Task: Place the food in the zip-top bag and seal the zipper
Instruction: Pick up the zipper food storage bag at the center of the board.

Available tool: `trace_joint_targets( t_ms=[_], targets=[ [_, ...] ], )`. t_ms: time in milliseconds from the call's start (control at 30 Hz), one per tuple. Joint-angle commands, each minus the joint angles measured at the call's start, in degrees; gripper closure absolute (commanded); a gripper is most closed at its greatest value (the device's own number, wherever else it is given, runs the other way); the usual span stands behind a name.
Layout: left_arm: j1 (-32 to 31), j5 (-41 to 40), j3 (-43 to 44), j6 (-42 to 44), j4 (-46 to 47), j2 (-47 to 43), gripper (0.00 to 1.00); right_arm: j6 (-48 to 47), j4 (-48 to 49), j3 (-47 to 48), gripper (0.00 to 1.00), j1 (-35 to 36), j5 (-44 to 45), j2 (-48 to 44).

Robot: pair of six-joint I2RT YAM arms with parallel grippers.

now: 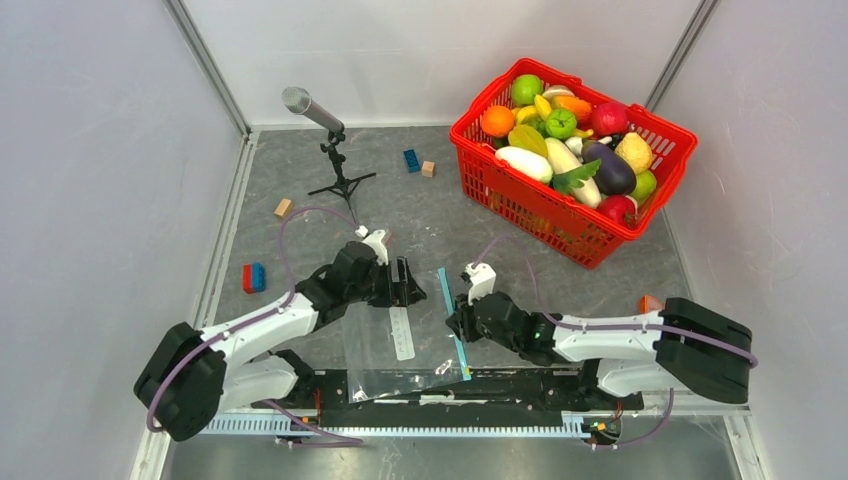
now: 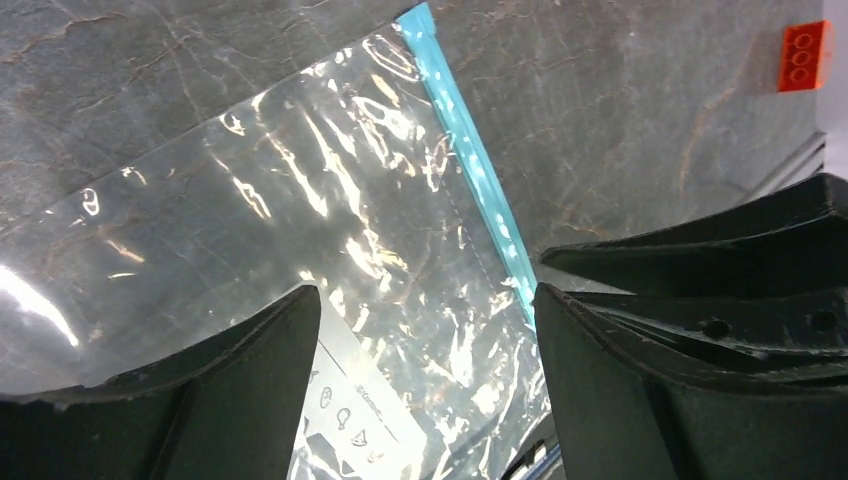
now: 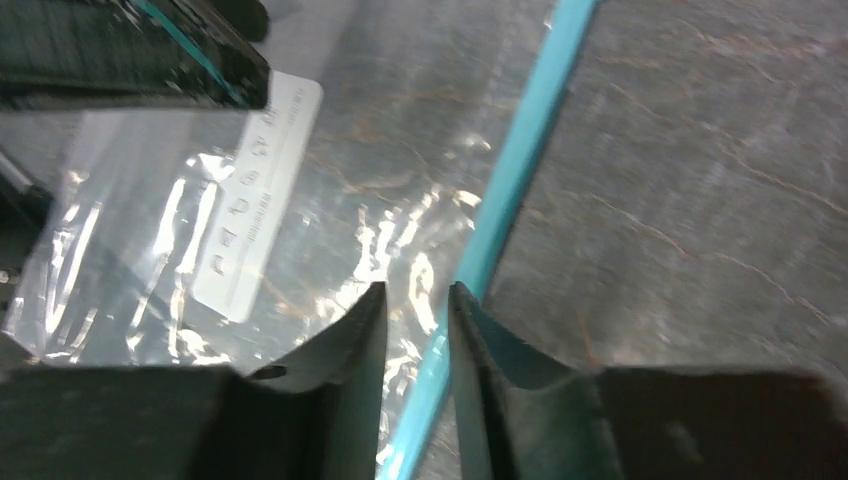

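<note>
Next, my right gripper opens, grips the zipper's edge and raises it before my left gripper spreads the bag's opening, because the bag's opening is lying flat along the zipper.
The zip-top bag lies flat and empty on the table between my arms, its white label strip facing up. The zipper runs along its right edge. The food sits in the red mesh basket: an orange, a green round one, a red apple. My left gripper hovers over the bag, jaws wide open and empty. My right gripper straddles the zipper, jaws a narrow gap apart, with the strip running between them.
A microphone on a small tripod stands at the back left. Loose blocks lie about: blue, tan, red and blue, and orange beside the right arm. Walls close in on both sides.
</note>
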Motion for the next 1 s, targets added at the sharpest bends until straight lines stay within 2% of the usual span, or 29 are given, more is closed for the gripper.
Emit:
trace_joint_targets(
  t_ms=[0,100,200,300,400,500,633,700,833,933,967],
  targets=[
    [-0.54,-4.25,-2.43,-1.92,5.72,2.28,0.16,2.56,-3.25,-3.92,0.58,-0.6,0.3,-4.23],
    [-0.97,-5.04,-4.0,-2.15,6.99,3.7,0.17,4.32,-2.32,-7.79,0.46,-0.59,-4.99,-7.01],
    [-1.07,-6.1,-5.23,-2.45,7.74,5.33,0.2,6.45,-0.85,-12.07,0.4,-0.58,-8.96,-10.35],
    [-1.24,-6.14,-7.6,-3.63,10.85,5.92,0.21,7.72,3.76,-15.11,0.35,-0.6,-12.75,-10.99],
    [-1.25,-6.13,-8.47,-4.0,12.43,7.87,0.21,7.56,6.91,-13.69,0.35,-0.73,-14.67,-5.85],
    [-1.25,-5.23,-9.38,-4.78,15.14,9.71,0.24,8.8,12.23,-12.19,0.42,-0.92,-15.63,1.7],
    [-1.25,-4.87,-10.27,-5.33,16.21,10.35,0.25,12.48,23.3,-13.27,0.55,-1.22,-16.36,6.72],
    [-1.25,-5.28,-10.62,-5.33,16.21,10.02,0.25,12.17,23.21,-12.66,0.64,-1.22,-16.37,7.17],
    [-1.25,-5.05,-10.53,-5.18,16.21,9.89,0.26,9.7,19.25,-9.79,0.92,-1.22,-14.34,6.38],
    [-1.26,-4.11,-9.79,-4.53,16.21,9.3,0.26,6.66,15.5,-7.88,1.0,-1.19,-11.93,4.8],
    [-1.25,-3.06,-9.44,-4.02,16.21,8.66,0.26,5.6,14.96,-7.7,1.0,-1.14,-11.08,3.89]
  ],
)
